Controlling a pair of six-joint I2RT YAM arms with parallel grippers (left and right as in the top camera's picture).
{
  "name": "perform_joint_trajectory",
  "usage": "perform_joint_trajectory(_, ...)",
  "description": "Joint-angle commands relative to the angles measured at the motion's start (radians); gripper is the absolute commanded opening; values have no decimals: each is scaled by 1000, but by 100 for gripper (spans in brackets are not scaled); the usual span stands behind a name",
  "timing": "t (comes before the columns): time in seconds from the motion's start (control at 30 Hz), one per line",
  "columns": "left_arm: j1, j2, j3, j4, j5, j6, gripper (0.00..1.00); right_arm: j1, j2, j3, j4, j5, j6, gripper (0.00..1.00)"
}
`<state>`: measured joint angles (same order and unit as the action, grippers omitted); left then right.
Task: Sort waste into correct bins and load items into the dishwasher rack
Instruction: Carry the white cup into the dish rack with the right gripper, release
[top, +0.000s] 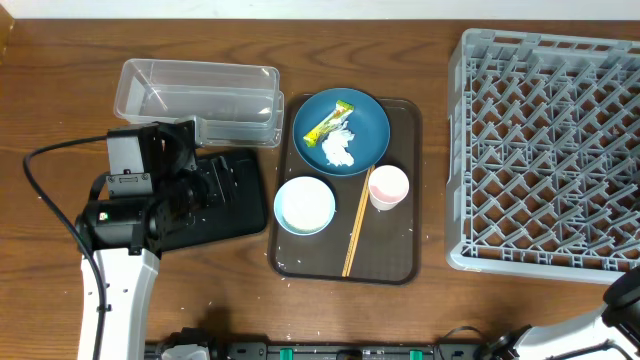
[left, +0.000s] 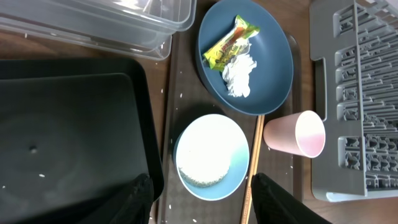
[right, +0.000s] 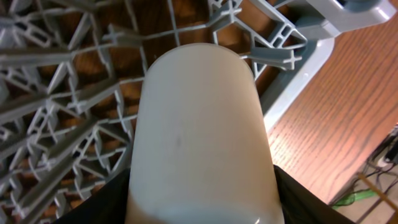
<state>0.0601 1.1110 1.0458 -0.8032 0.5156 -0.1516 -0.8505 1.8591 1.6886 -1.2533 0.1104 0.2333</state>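
Observation:
My left gripper should pick up the pinkish cup (top: 388, 187) and pass it to my right gripper, because the grey rack (top: 545, 155) is too far away for my left gripper to reach.
The dark-blue plate (top: 341, 130) holds the yellow-green wrapper (top: 329, 122) and the white tissue (top: 340, 148). The pale-blue bowl (top: 304, 205), one pinkish cup (top: 388, 186) and the chopsticks (top: 356, 235) lie on the brown tray. My left gripper (left: 208, 202) is open and empty, above the black tray (left: 68, 137), left of the bowl (left: 211, 155), which has rice grains (left: 202, 177) in it. My right gripper (right: 202, 205) is shut on the second cup (right: 199, 124), over a corner of the grey rack (right: 62, 74). The clear tub (top: 200, 90) is at the back left.
The dark-brown serving tray (top: 400, 250) sits mid-table with loose rice grains on it. The rack (top: 545, 150) fills the right side. My left arm (top: 120, 230) covers part of the black tray (top: 235, 200). My right arm (top: 625, 295) shows only at the bottom right corner.

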Motion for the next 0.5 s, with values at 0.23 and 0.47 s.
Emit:
perform_joint_trajectory(0.23,4,6,11,-4,-11,20,54,-21,34,8,39,-93,32,62)
perform_joint_trajectory(0.47,4,6,11,-4,-12,20,54,-21,34,8,60,-137,32,64)
